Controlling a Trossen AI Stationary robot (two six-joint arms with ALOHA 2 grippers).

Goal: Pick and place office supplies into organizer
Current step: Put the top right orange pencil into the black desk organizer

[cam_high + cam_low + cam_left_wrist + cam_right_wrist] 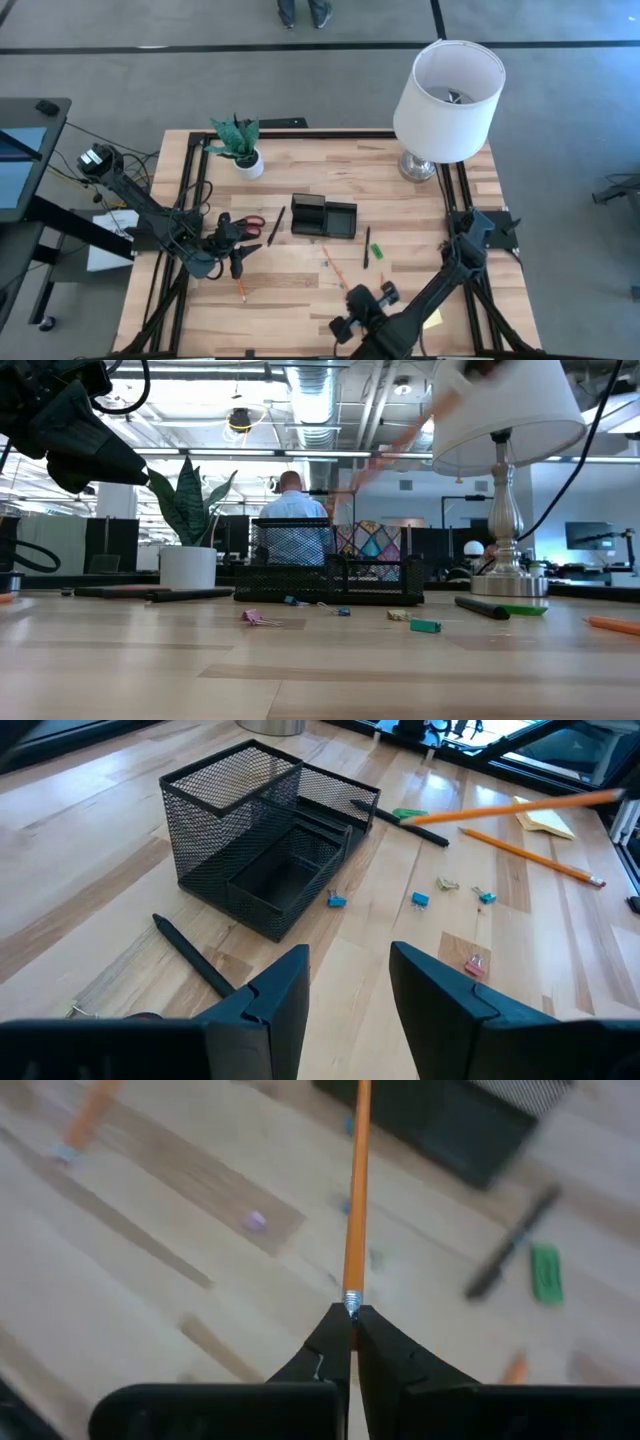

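The orange pencil's point is free because my right gripper's fingers pinch the eraser end (353,1297). My right gripper should now carry the pencil until the point dips into the organizer's tall compartment (308,214).
The black mesh organizer (323,216) (262,840) stands mid-table. My right gripper (352,1342) (353,297) hovers near the table's near edge, shut on an orange pencil (356,1190) (334,268) that points toward the organizer. My left gripper (350,985) (236,247) is open and empty, raised just left of the organizer, beside the red-handled scissors (252,222). On the wood lie a black pen (195,957), a second pen (367,246) by the green block (376,250), another pencil (530,856), the yellow pad (546,821) and small clips (420,898). My right gripper pinches the pencil at its eraser end, by the metal ferrule (352,1302), between the two fingertips. The fingers lie along the pencil, which sticks straight out ahead of them. The pencil is lifted clear of the table, showing raised and slanted in the low view (392,438).
A potted plant (240,148) stands at the far left of the table and a white-shaded lamp (448,92) at the far right. One more pencil (241,291) lies near the left arm. A person (295,500) walks beyond the table.
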